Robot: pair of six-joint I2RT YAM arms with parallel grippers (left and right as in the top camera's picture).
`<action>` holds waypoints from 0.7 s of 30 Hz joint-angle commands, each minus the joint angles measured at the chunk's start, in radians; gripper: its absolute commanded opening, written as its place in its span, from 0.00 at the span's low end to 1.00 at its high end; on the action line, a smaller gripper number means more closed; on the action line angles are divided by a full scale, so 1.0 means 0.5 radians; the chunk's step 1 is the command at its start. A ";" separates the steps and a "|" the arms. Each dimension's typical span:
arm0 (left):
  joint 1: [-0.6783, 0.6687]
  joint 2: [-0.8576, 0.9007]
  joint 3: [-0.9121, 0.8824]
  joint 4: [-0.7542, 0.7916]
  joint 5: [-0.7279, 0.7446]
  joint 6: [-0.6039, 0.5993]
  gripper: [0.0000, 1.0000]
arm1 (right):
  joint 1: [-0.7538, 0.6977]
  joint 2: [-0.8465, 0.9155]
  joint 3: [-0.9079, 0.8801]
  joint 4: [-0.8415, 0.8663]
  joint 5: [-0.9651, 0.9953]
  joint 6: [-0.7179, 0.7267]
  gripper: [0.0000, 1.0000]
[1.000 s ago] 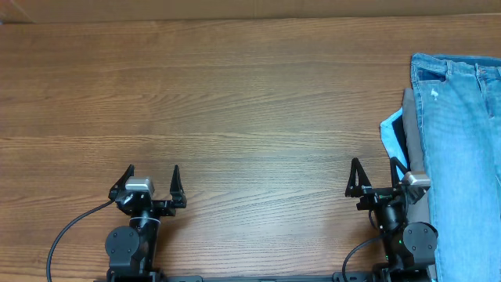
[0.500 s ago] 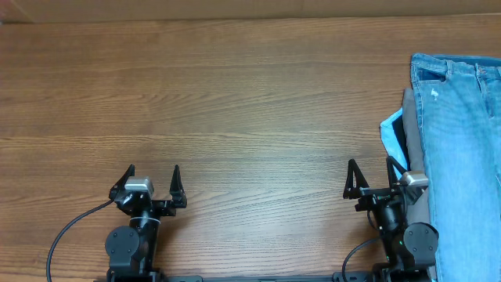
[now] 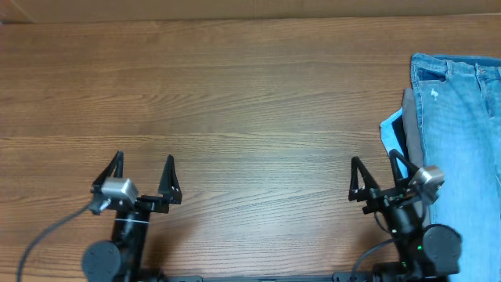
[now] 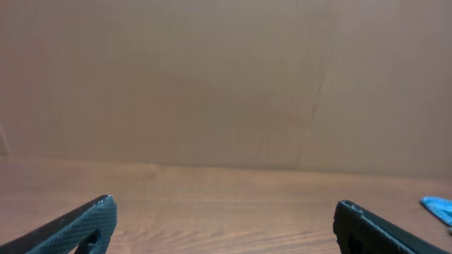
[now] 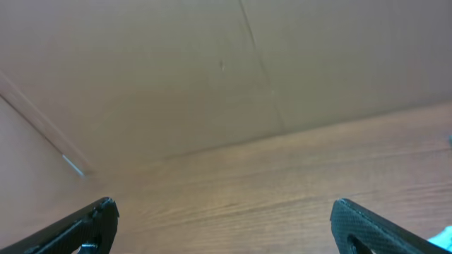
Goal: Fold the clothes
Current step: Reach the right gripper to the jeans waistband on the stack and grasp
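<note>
My left gripper is far from the jeans [image 3: 462, 145] on the pile, so my right gripper should pull the jeans by the waistband [image 3: 435, 63] to the open middle before folding.
Light-blue denim jeans [image 3: 466, 133] lie along the table's right edge, waistband at the far end. Under their left side a grey garment [image 3: 410, 141] and a bright blue garment [image 3: 391, 133] stick out. A bit of the bright blue garment shows at the right edge of the left wrist view [image 4: 439, 208]. My right gripper [image 3: 374, 168] is open and empty, just left of the pile near the front edge. My left gripper [image 3: 142, 164] is open and empty at the front left, far from the clothes. Both wrist views show spread fingertips [image 4: 92, 219] [image 5: 360, 222] over bare wood.
The wooden table [image 3: 235, 110] stretches between the arms and to the far edge. A brown board wall [image 4: 226, 77] stands behind the table. A black cable [image 3: 43, 239] runs from the left arm's base.
Both arms have risen and shifted: the left gripper moved left and a little forward, the right gripper moved slightly right toward the clothes. Both stay open. The clothes have not moved.
</note>
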 commanded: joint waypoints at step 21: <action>0.009 2.052 2.489 -1.962 0.346 0.069 1.00 | -0.116 2.644 2.650 -1.704 0.333 0.014 1.00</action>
